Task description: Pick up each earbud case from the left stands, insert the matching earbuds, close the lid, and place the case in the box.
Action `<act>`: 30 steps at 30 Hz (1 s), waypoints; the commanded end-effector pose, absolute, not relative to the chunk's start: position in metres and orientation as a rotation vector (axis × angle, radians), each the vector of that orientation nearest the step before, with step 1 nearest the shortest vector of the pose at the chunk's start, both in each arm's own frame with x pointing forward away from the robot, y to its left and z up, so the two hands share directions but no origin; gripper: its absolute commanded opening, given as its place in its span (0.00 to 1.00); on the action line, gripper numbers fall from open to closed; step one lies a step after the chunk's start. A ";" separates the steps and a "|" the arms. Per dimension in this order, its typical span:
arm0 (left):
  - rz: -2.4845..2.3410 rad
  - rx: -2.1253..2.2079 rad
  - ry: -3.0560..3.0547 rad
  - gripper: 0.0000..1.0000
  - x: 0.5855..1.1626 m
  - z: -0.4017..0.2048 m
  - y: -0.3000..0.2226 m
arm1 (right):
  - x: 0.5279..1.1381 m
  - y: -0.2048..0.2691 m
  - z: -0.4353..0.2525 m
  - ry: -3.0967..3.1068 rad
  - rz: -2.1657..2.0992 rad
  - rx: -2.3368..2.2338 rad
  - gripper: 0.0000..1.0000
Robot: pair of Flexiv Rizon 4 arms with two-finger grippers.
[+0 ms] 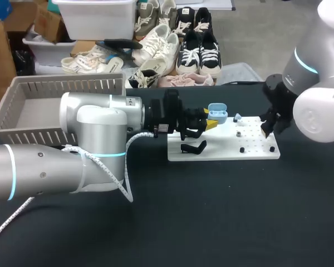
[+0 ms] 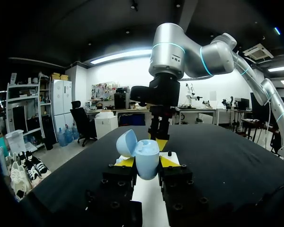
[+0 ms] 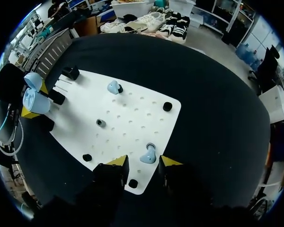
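My gripper will lift the light blue earbud (image 3: 148, 155) free and leave the peg standing, because the earbud hangs out past the peg's rim (image 3: 151, 145).
My left gripper (image 1: 211, 123) is shut on a light blue earbud case (image 1: 217, 113) and holds it over the left end of the white pegboard (image 1: 222, 151). The case (image 2: 146, 160) sits between the yellow tips with its lid (image 2: 125, 143) open. My right gripper (image 3: 144, 163) is open, low over the board's right end. A light blue earbud (image 3: 148, 155) lies on the board between its fingertips, and neither finger visibly touches it. A second earbud (image 3: 114, 87) rests on a peg further along the board (image 3: 132, 118), also seen in the head view (image 1: 237, 117).
A black stand (image 1: 193, 147) sits on the board's left part, below the held case. Small black pegs (image 3: 167, 106) dot the board. A grey slatted basket (image 1: 22, 94) stands at the table's far left, behind my left arm.
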State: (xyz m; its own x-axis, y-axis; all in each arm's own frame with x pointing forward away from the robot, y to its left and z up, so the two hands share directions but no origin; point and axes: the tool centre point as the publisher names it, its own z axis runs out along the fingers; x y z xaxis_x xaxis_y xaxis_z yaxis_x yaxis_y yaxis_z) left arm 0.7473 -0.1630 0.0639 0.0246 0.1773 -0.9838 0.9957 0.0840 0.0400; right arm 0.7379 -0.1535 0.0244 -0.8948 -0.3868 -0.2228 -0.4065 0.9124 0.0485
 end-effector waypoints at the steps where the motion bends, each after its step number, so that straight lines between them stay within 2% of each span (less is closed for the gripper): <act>1: -1.029 1.283 1.351 0.00 0.747 0.063 -0.163 | 0.738 -0.152 0.025 2.868 0.123 -0.594 0.38; 30: -1.029 1.283 1.351 0.00 0.747 0.063 -0.163 | 0.743 -0.156 0.022 2.882 0.124 -0.580 0.22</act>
State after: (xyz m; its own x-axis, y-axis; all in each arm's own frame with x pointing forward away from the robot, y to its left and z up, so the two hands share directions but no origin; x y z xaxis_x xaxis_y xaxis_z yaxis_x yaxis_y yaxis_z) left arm 0.7473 -0.1630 0.0639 0.0246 0.1773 -0.9838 0.9957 0.0840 0.0401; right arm 0.7418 -0.1575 0.0219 -0.9020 -0.3754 -0.2134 -0.3928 0.9185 0.0446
